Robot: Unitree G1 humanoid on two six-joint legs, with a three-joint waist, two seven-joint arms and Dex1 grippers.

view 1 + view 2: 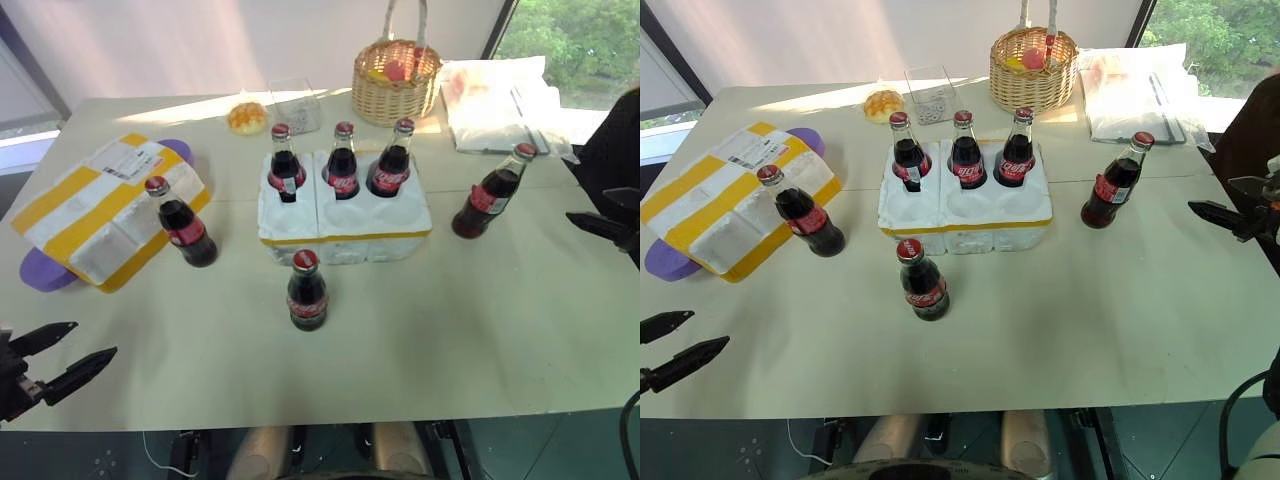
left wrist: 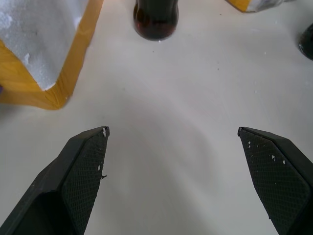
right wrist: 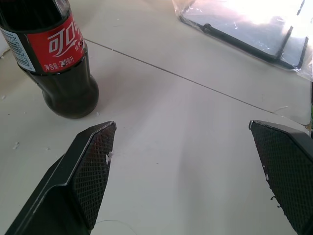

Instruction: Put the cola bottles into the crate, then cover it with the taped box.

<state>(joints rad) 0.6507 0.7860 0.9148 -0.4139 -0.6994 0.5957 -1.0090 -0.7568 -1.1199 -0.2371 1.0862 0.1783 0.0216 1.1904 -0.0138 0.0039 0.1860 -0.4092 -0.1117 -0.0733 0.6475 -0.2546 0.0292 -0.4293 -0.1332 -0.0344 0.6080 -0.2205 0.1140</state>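
The cola bottle [image 1: 183, 224] will go down just as deep and stand upright when I lower it, because the back-row bottles [image 1: 342, 168] sit sunk to their red labels.
The white foam crate [image 1: 345, 225] sits mid-table with three cola bottles [image 1: 342, 162] standing in its back row. Loose bottles stand on the table: one in front of the crate [image 1: 306, 292], one by the taped box [image 1: 181, 224], one to the right [image 1: 490, 193]. The taped box [image 1: 105, 208], white with yellow bands, lies at the left. My left gripper [image 1: 72, 352] hovers open over the table's near left corner. At the right edge my right gripper [image 1: 1230, 205] is open, a short way from the right bottle [image 3: 54, 54].
A wicker basket [image 1: 396, 85] with fruit stands at the back, a bun [image 1: 246, 117] and a clear tray [image 1: 296, 100] beside it. Plastic bags [image 1: 500, 105] lie at the back right. A purple disc [image 1: 45, 270] pokes out under the taped box.
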